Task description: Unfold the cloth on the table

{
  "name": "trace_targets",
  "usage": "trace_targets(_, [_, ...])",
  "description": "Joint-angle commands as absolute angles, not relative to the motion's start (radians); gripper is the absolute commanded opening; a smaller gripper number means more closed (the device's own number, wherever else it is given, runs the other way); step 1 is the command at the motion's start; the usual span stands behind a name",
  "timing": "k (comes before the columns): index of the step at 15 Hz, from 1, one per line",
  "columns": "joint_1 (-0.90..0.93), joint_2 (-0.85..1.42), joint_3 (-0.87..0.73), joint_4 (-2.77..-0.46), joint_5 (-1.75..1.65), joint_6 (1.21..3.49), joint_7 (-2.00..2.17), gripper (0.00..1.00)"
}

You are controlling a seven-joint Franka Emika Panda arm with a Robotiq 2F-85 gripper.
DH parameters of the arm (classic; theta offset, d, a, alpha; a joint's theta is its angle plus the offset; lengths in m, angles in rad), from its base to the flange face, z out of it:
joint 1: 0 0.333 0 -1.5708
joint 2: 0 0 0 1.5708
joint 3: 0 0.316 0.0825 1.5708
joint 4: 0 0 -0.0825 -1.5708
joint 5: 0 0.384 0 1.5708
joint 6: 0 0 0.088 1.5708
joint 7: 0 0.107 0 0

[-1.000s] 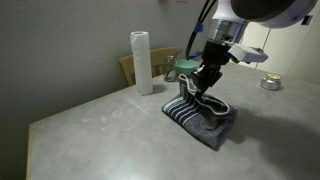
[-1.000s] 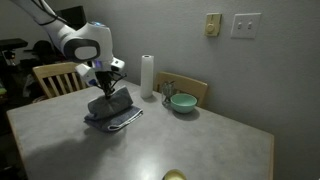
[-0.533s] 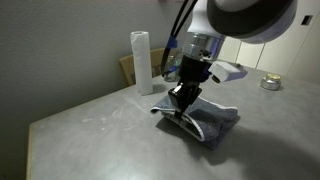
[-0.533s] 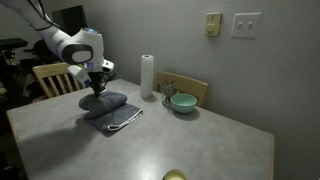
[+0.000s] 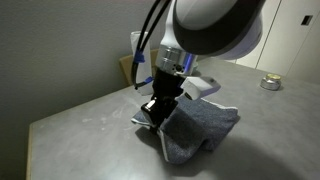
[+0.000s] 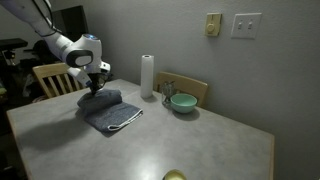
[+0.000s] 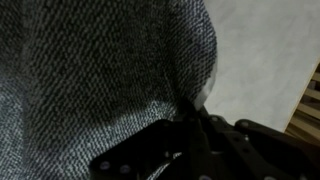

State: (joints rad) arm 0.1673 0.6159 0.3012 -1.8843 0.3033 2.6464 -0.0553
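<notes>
The robot's gripper is pinching the cloth's edge (image 7: pixel 207 92), and the table (image 5: pixel 112 136) beyond it is clear. The gripper should keep pulling the cloth's edge out until the cloth's fold opens, and then let go.
The dark grey-blue cloth (image 5: pixel 195 135) lies on the grey table (image 5: pixel 90 130), partly spread, with its hemmed end lifted at one edge. My gripper (image 5: pixel 157 112) is shut on that hemmed edge and holds it just above the tabletop. In an exterior view the cloth (image 6: pixel 112 112) lies partly folded near the table's far corner, with a raised lump under the gripper (image 6: pixel 93 88) at its far edge. In the wrist view the cloth (image 7: pixel 90 70) fills most of the picture, pinched between the dark fingers (image 7: pixel 195 125), with bare table (image 7: pixel 265 45) beyond.
A tall white paper-towel roll (image 6: pixel 147 76) stands at the back by the wall, with a green bowl (image 6: pixel 182 102) beside it. A wooden chair (image 6: pixel 55 77) stands behind the table's corner. A small round tin (image 5: pixel 270 83) sits far off on the table.
The gripper has dragged the cloth's hemmed edge outward, away from the folded pile, and lower toward the table. The cloth has opened out and lies flatter.
</notes>
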Motion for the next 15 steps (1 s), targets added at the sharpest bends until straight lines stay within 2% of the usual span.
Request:
trace_targets(1, [0.179, 0.691, 0.328, -1.791, 0.291, 2.637, -0.081, 0.01])
trace_targets(8, [0.173, 0.759, 0.371, -1.72, 0.305, 2.618, -0.1, 0.01])
trace_targets(9, [0.171, 0.762, 0.372, -1.721, 0.305, 2.618, -0.101, 0.28])
trace_targets(10, [0.168, 0.763, 0.374, -1.721, 0.307, 2.618, -0.101, 0.29])
trace_targets(11, [0.161, 0.755, 0.375, -1.733, 0.309, 2.619, -0.103, 0.35])
trace_targets(15, [0.167, 0.691, 0.335, -1.798, 0.279, 2.639, -0.084, 0.65])
